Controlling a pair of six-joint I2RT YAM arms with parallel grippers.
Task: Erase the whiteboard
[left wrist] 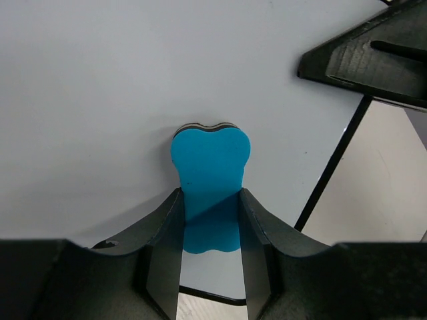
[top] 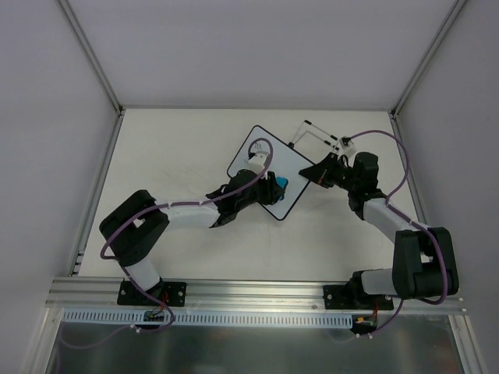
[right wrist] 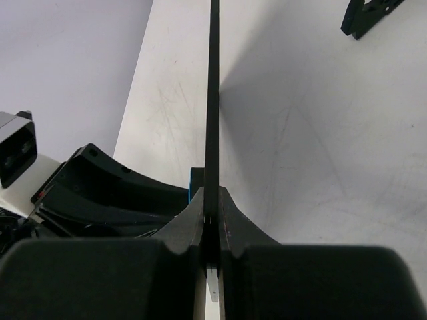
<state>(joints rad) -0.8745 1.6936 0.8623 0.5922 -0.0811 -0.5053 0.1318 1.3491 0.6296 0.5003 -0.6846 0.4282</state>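
Next, I wipe back toward the board's left side point(top: 255, 142) with my left gripper, because the eraser is close to the board's edge point(top: 302, 189) by my right gripper.
The whiteboard point(top: 265, 160) lies tilted near the table's middle, white with a thin black frame and a faint scribble near its far corner. My left gripper point(top: 274, 185) is shut on the blue eraser point(left wrist: 211, 180), whose far end presses on the board's white face point(left wrist: 100, 100). My right gripper point(top: 314, 172) is shut on the board's right edge, which shows edge-on as a black line point(right wrist: 213, 100) between the fingers. In the left wrist view the right gripper's black finger point(left wrist: 373, 63) sits at the board's edge.
A thin white stand with black ends point(top: 316, 134) lies behind the right gripper. The table point(top: 171, 156) is white, with walls at left, right and back. A metal rail point(top: 249, 292) runs along the near edge.
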